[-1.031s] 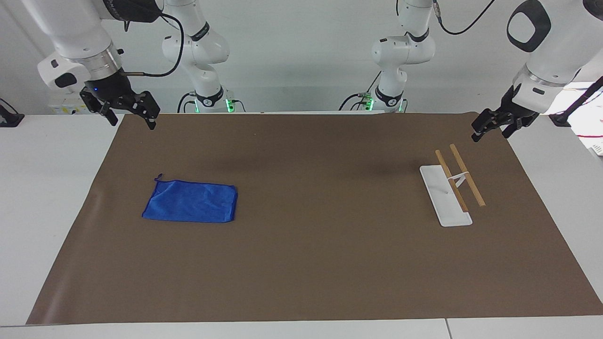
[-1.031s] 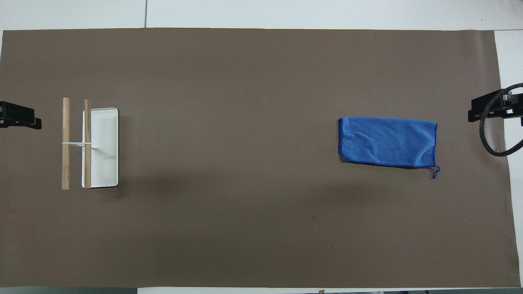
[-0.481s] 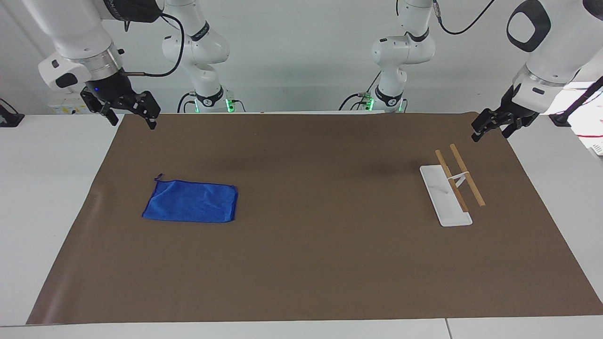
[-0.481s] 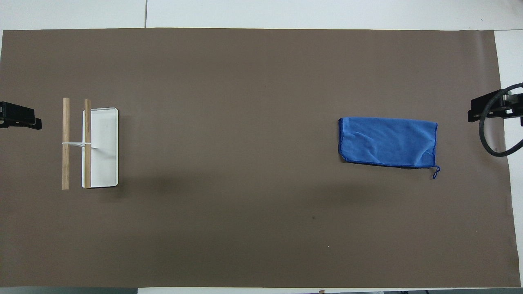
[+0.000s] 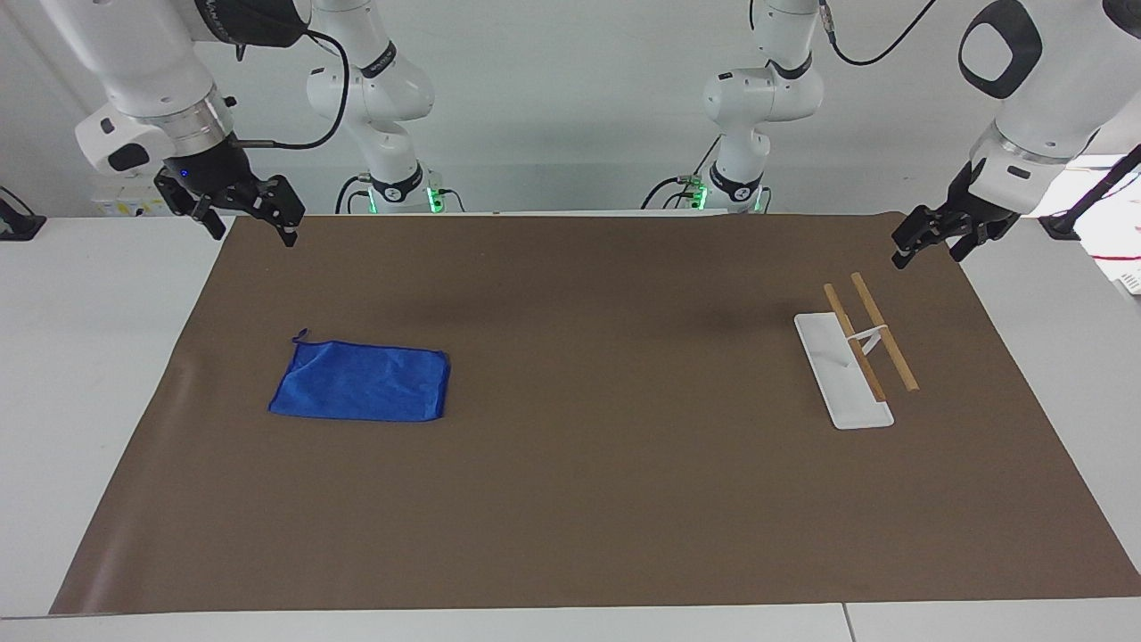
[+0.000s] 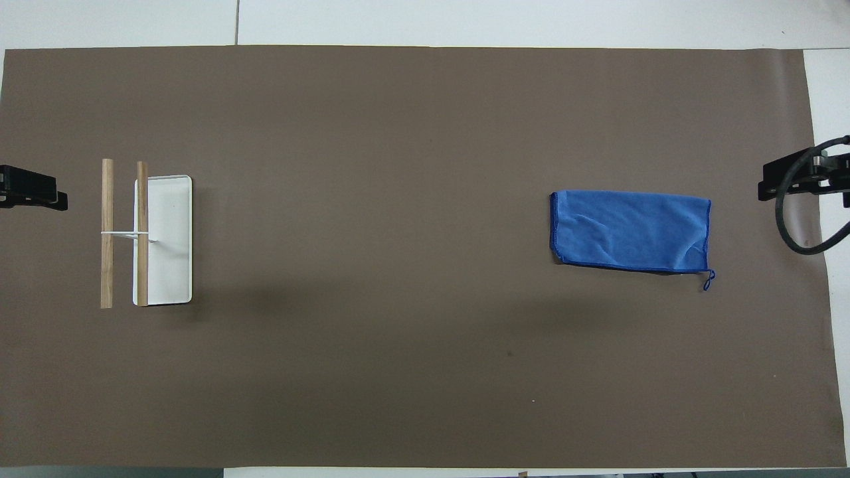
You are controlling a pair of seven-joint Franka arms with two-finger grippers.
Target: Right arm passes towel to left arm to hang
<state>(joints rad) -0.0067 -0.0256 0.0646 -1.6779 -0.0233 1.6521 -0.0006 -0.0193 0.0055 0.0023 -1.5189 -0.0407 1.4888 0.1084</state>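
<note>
My gripper will make the blue towel (image 6: 631,232) sag into bunched folds with its small loop hanging down when it lifts the middle, because soft creases (image 6: 588,210) run across the towel.
The blue towel (image 5: 361,382) (image 6: 631,230) lies flat on the brown mat, toward the right arm's end of the table, its small loop at the corner nearest the robots. My right gripper (image 5: 250,234) (image 6: 793,179), with its blue light, hangs open and empty in the air over the mat's corner, well apart from the towel. At the other end my left gripper (image 5: 927,255) (image 6: 30,189) hangs open and empty over the mat's edge, beside the rack.
A towel rack (image 5: 829,357) (image 6: 169,212) with a white base and two wooden bars (image 5: 882,332) (image 6: 107,232) stands toward the left arm's end. The brown mat (image 5: 606,464) covers most of the white table. A black cable (image 6: 790,226) loops by the right gripper.
The right gripper has shifted very slightly toward the mat. The left arm, towel and rack have not moved.
</note>
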